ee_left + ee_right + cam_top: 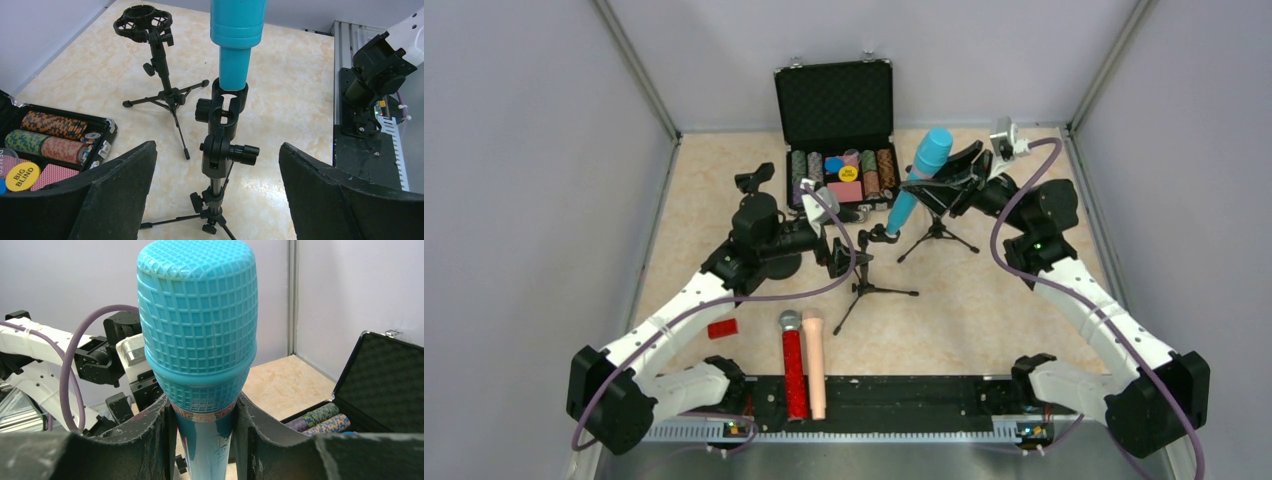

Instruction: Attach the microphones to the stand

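Observation:
I should keep the clip's joint (pixel 216 157) still with my left gripper before my right gripper pushes the microphone in deeper, because the light blue microphone's end (pixel 233 84) is only shallow in the clip.
My right gripper (pixel 946 180) is shut on the light blue microphone (pixel 921 172), just under its mesh head (pixel 197 325); the grip shows in the right wrist view (pixel 202 440). The microphone is tilted and its lower end (pixel 235 70) is just at the mouth (pixel 223 102) of the near black tripod stand (pixel 864 282)'s clip, not yet seated in it. My left gripper (pixel 839 258) is open, with its fingers (pixel 115 195) wide on either side of that stand's post (pixel 216 187), not touching it. The glittery red microphone (pixel 793 372) and the peach one (pixel 814 362) lie side by side at the near edge.
A second tripod stand (pixel 159 65) with a ring mount stands beyond the first, under my right gripper (pixel 937 232). An open black case of poker chips (pixel 836 120) sits at the back. A small red block (pixel 722 328) lies near the left arm.

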{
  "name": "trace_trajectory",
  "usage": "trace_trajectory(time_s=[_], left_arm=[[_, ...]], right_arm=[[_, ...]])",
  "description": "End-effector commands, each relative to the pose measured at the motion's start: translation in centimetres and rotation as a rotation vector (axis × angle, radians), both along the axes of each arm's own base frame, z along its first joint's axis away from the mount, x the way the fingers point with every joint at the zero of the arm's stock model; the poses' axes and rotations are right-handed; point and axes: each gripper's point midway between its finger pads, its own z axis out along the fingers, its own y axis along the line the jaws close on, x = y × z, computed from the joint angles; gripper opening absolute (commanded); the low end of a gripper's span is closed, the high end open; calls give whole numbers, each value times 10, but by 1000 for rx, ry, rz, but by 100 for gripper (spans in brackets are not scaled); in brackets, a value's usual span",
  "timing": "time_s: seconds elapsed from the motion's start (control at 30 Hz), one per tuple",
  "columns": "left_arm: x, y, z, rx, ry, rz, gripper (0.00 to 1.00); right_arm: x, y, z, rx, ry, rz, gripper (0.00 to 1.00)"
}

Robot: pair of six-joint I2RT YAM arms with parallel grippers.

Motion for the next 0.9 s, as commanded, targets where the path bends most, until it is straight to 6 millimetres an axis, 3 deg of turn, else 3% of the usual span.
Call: trace_trajectory(time_s=[0.0, 0.87], left_arm=[[-2, 0, 14, -29, -34, 0, 96], [-3, 0, 15, -40, -36, 0, 91]], right_arm=[[-12, 3, 9, 17, -52, 34, 0], [-5, 11, -19, -50, -28, 13, 0]])
